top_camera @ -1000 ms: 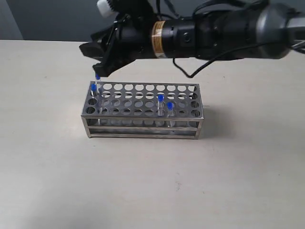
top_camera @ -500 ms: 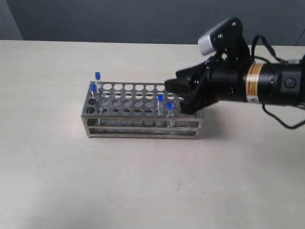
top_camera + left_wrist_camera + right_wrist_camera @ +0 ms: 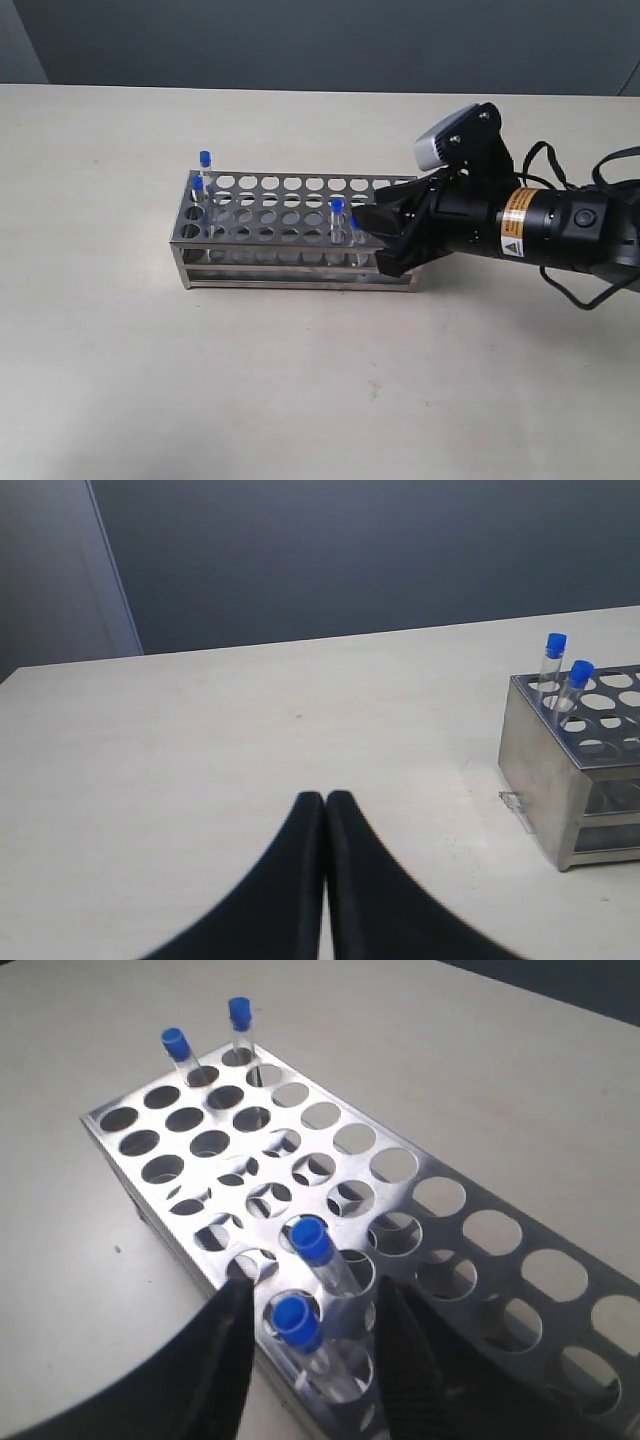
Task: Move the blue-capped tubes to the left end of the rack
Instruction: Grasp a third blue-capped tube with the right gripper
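Observation:
The nearest tube's cap (image 3: 297,1320) lines up with the gap between my right gripper's fingers, and the third tube (image 3: 325,1256) stands clear. My right gripper should keep moving in until its fingers are on both sides of the cap.
The steel rack (image 3: 290,270) stands mid-table. Two blue-capped tubes (image 3: 204,157) (image 3: 197,184) stand at its left end. A third tube (image 3: 337,205) sits right of the middle, and a fourth is mostly hidden behind my right gripper (image 3: 385,238). In the right wrist view that gripper (image 3: 312,1290) is open over the rack (image 3: 355,1167), with its fingers (image 3: 228,1345) on either side of the nearest tube (image 3: 293,1320). The third tube (image 3: 310,1240) stands just behind it, and the other two (image 3: 176,1042) (image 3: 239,1010) at the far end. My left gripper (image 3: 325,798) is shut and empty, away from the rack (image 3: 545,770).
The beige table (image 3: 120,380) spreads around the rack, with a dark wall (image 3: 300,40) behind it. My right arm (image 3: 560,235) lies low over the table to the rack's right. The left arm is outside the exterior view.
My right gripper has left a tube at the rack's left end, swung right along the rack and come down around the front tube right of the middle.

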